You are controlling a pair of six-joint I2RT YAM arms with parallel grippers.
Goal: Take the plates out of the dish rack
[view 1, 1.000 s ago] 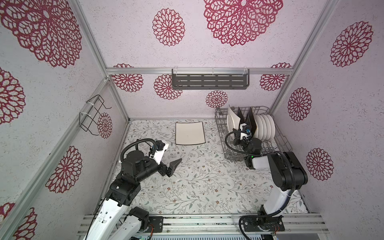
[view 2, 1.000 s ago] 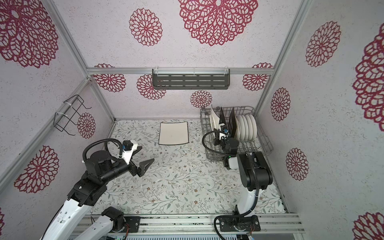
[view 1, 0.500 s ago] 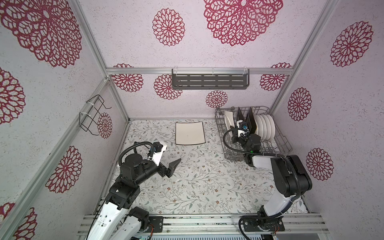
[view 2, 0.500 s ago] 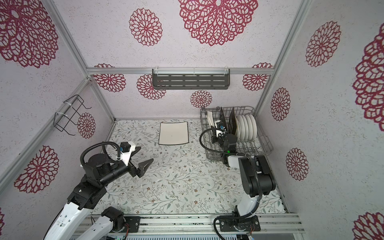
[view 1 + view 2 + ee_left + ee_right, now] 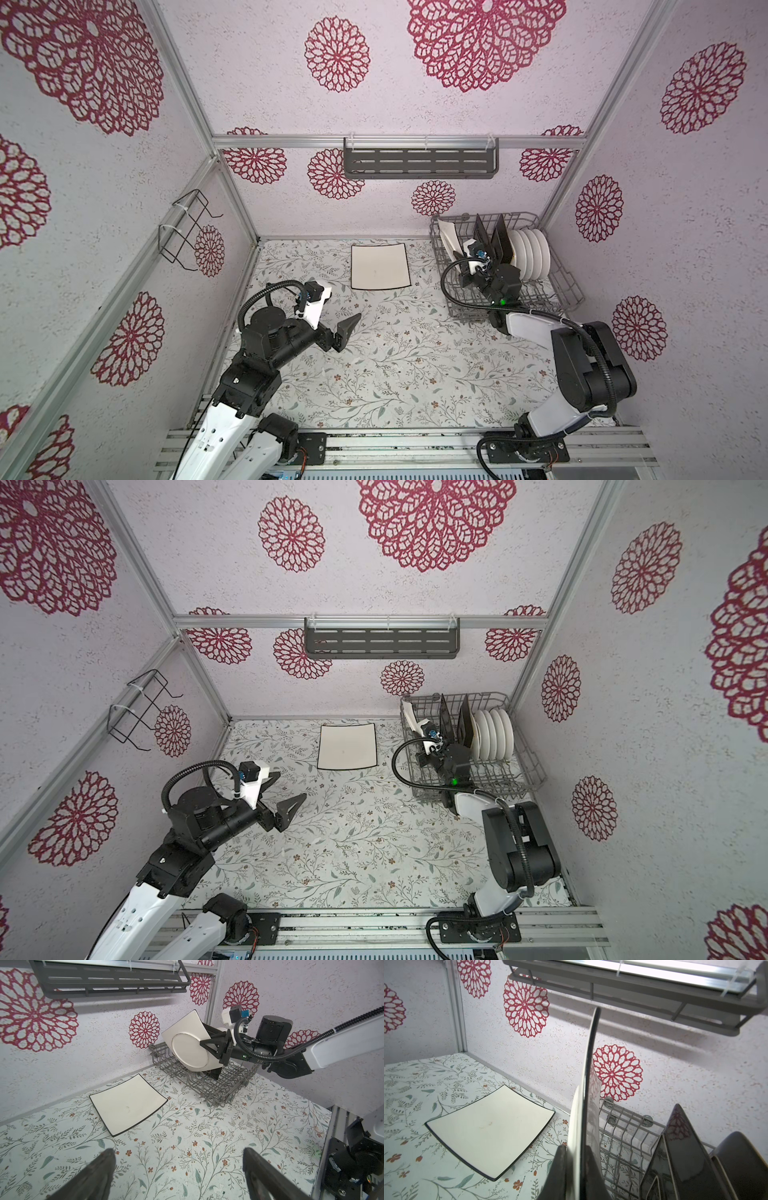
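I should bring my left gripper up and take the plate's free edge (image 5: 172, 1047), because my right gripper is holding the cream plate tilted (image 5: 205, 1041) by one edge over the dish rack.
My right gripper (image 5: 575, 1149) is shut on the edge of a cream rectangular plate (image 5: 187, 1043) and holds it tilted over the left end of the grey wire dish rack (image 5: 569, 291). The plate's lower edge is now clear above the rack's wires. Two black square plates (image 5: 484, 235) and several round white plates (image 5: 534, 255) stand upright in the rack. Another cream plate (image 5: 379, 266) lies flat on the table left of the rack. Above the table's front left hangs my left gripper (image 5: 291, 785), open and empty.
A dark slotted shelf (image 5: 419, 164) hangs on the back wall above the table. On the left wall there is a small black wire holder (image 5: 187, 232). The rack stands in the back right corner, close to both walls.
My right gripper has carried the cream plate a little to the left and tilted it, with its elbow dropping lower. The left arm has hardly moved.
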